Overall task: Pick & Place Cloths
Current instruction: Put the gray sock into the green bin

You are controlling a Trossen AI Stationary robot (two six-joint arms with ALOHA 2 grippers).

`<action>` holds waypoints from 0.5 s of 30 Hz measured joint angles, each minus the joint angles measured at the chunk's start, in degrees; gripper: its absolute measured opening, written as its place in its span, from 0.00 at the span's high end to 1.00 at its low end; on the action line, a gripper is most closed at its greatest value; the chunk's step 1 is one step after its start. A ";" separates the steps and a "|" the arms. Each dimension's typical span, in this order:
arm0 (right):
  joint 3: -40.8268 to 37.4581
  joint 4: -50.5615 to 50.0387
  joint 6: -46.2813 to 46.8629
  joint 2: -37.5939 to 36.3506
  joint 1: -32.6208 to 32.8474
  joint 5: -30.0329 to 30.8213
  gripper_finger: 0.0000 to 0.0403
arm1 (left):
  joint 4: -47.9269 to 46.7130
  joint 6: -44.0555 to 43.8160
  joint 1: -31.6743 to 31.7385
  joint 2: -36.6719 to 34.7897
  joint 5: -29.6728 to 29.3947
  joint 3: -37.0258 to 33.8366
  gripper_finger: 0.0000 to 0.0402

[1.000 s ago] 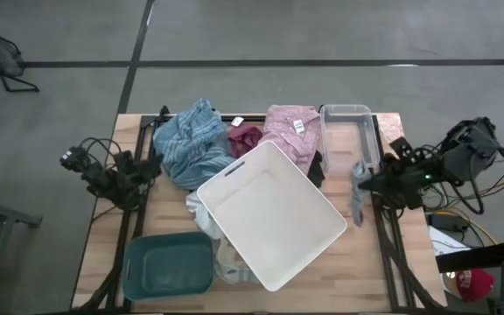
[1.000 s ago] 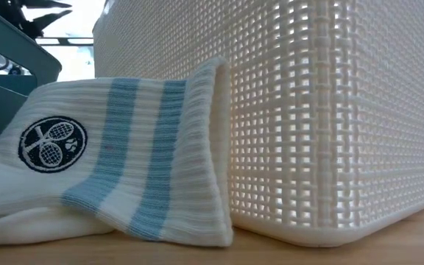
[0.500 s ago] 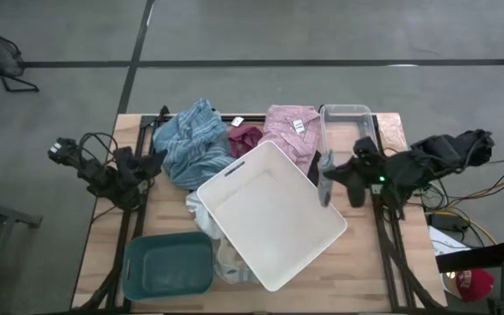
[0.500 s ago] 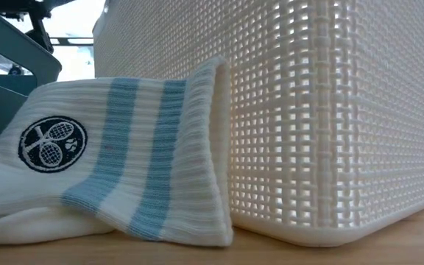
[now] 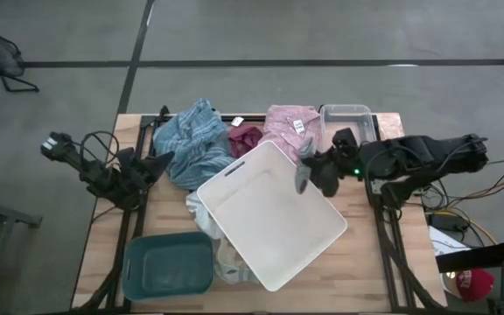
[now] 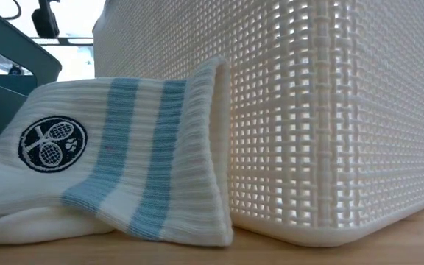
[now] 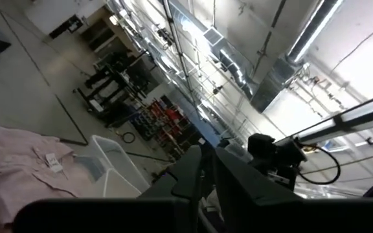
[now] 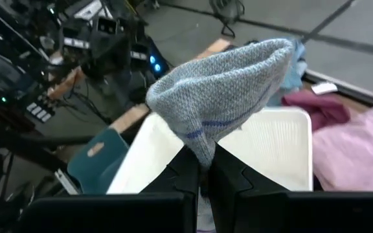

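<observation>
The grey cloth (image 5: 305, 152) sticks out past the ends of the right gripper's fingers, so the robot's left gripper should go on reaching across until its fingers close on the grey cloth's loose part (image 5: 302, 181).
My right gripper (image 5: 311, 163) reaches in from the table's right and is shut on a small grey cloth (image 5: 304, 168) over the far right rim of the white basket (image 5: 269, 219). On the far side of the table lie the blue striped cloth (image 5: 195, 140), the maroon cloth (image 5: 245, 137) and the pink cloth (image 5: 287, 133) with its white tag (image 5: 299, 126). A cream-white sock (image 6: 109, 177) with pale blue stripes leans against the basket's wall. My left gripper (image 5: 158, 163) is slightly open beside the blue cloth and touches nothing. My right gripper pinches the grey cloth between its two fingers at a gathered fold (image 8: 204, 155). The rest of the cloth (image 8: 222, 90) bulges out past the fingertips. The fingers come roughly level from the table's right. The cloth is lifted clear and droops over the basket's rim.
The white basket sits slantwise in the table's middle. A teal bin (image 5: 166, 267) stands at the near left corner and a clear bin (image 5: 350, 124) at the far right. Bare wood (image 5: 370, 254) shows near right. Cables trail off both table sides.
My right gripper has carried the grey cloth from the table's right edge toward the left and the far side. The cloth is now over the basket's far right rim and hangs shorter than before. My left arm's elbow has swung out to the left.
</observation>
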 joint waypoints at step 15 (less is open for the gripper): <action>-0.04 12.32 -1.91 5.63 -7.27 -5.85 0.97 | -0.07 -0.20 4.11 12.02 2.76 8.72 0.58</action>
